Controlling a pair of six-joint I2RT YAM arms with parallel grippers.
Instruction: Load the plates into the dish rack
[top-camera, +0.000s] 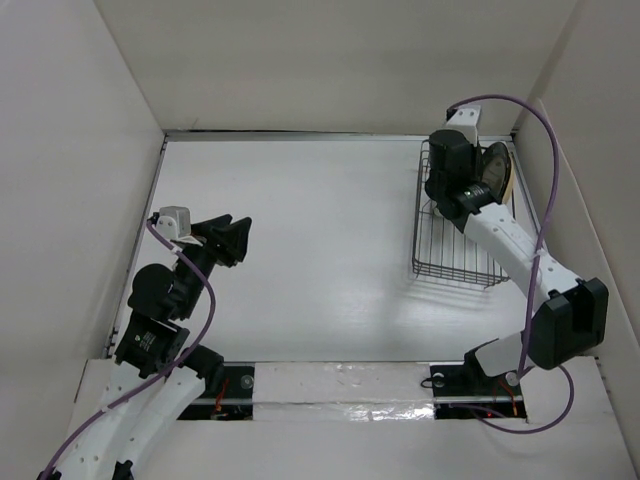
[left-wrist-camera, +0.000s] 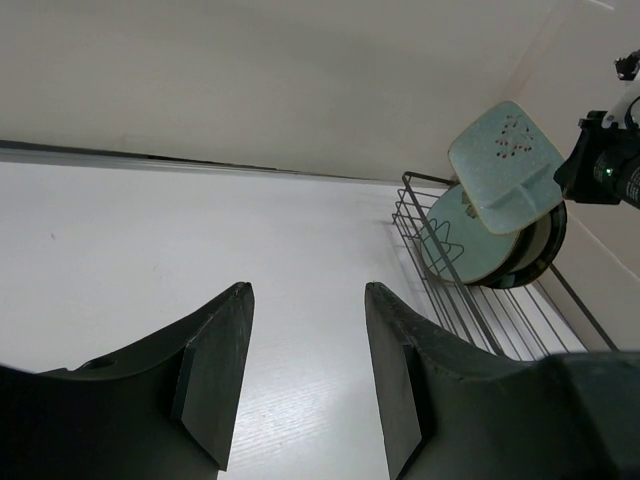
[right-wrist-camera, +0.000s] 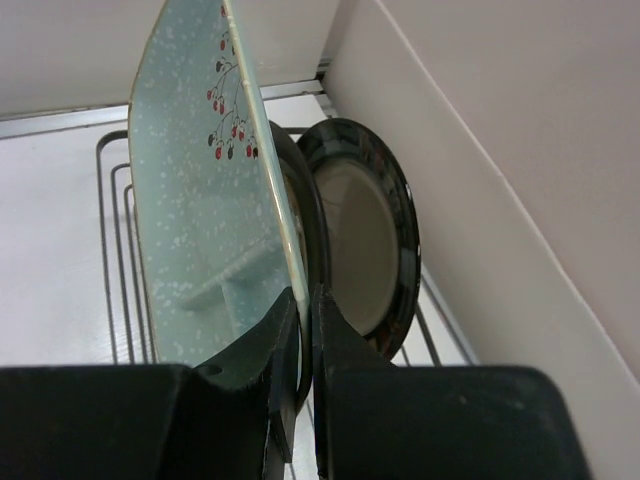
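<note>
I can see the berry plate (left-wrist-camera: 505, 160) hanging edge-up like the teal plate in the rack, so I keep lowering it with my right gripper next to that plate (left-wrist-camera: 438, 262) until the wires hold it up.
My right gripper (right-wrist-camera: 308, 300) is shut on the rim of a pale green-teal plate (right-wrist-camera: 200, 180) with red berry marks and holds it edge-up over the dish rack (top-camera: 450, 255). In the left wrist view the held plate (left-wrist-camera: 500, 160) is tilted above the dark wire rack (left-wrist-camera: 470, 320). Another teal plate (left-wrist-camera: 460, 240) stands in the rack, with a dark-rimmed plate (left-wrist-camera: 545, 245) behind it. The dark-rimmed, cream-centred plate (right-wrist-camera: 370, 230) stands just right of the held one. My left gripper (left-wrist-camera: 305, 300) is open and empty over the table at the left (top-camera: 235, 240). The bird plate is not in view.
The rack stands in the far right corner, close to the right wall (top-camera: 590, 200) and the back wall (top-camera: 330, 70). The right arm (top-camera: 510, 245) reaches across the rack. The white table (top-camera: 320, 250) lies between the two arms.
</note>
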